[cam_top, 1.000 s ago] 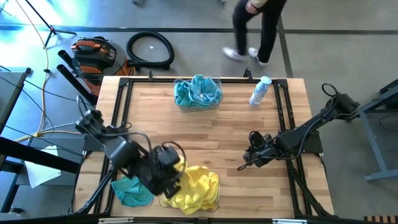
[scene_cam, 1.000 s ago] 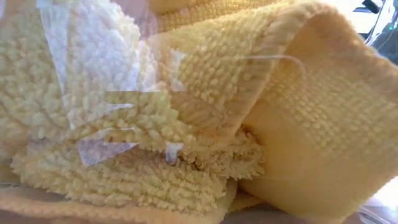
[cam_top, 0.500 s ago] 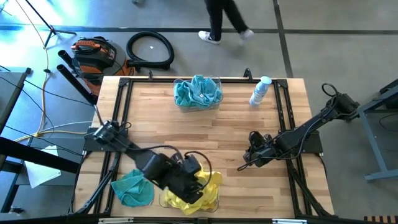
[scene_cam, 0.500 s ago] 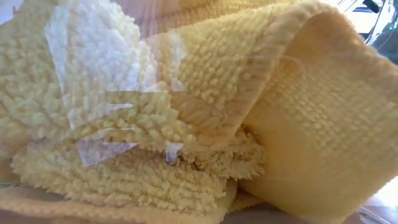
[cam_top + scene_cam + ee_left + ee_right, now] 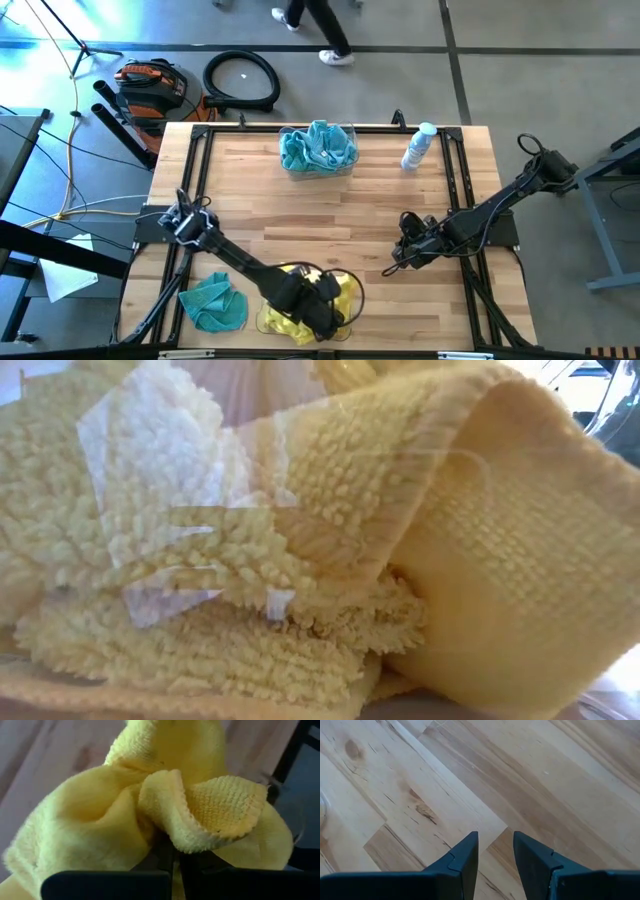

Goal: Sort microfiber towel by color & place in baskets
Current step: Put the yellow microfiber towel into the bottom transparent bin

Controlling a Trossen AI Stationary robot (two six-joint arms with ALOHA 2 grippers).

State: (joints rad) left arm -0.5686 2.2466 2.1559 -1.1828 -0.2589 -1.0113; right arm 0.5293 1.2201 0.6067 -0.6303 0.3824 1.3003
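I should go on lowering the bunched yellow towel [image 5: 200, 810] with my left gripper, because the towel is over the yellow heap in the near basket [image 5: 285, 325]. I should let go once the towel rests there.
Yellow microfiber towels [image 5: 285, 318] lie heaped in the near clear basket [image 5: 262, 326]; in the low view they press against its wall [image 5: 300, 560]. My left gripper [image 5: 325, 308] is over this heap, shut on a yellow towel [image 5: 150, 820]. One teal towel [image 5: 213, 304] lies loose on the table, left of that basket. More teal towels [image 5: 318, 145] fill the far basket [image 5: 350, 160]. My right gripper [image 5: 402, 252] waits open over bare wood [image 5: 495, 785] on the table's right half. My left gripper has a bunched fold of a yellow towel [image 5: 172, 842] pinched between its two fingers [image 5: 165, 862]. The cloth bulges over the fingertips and hides them; how many layers are held cannot be told. The arm comes in low from the table's left, above the near basket.
A small white-and-blue bottle [image 5: 418, 147] stands near the far right corner. The middle of the wooden table [image 5: 320, 215] shows bare boards. Beyond the far edge a hose coil [image 5: 241, 80] and a vacuum [image 5: 150, 85] lie on the floor, where a person [image 5: 315, 25] walks.
My left gripper has swung toward the table's right, from the near basket's left side to over its right part, the arm stretching out low. The yellow heap has shifted a little against the basket wall. The person beyond the table has walked leftward.
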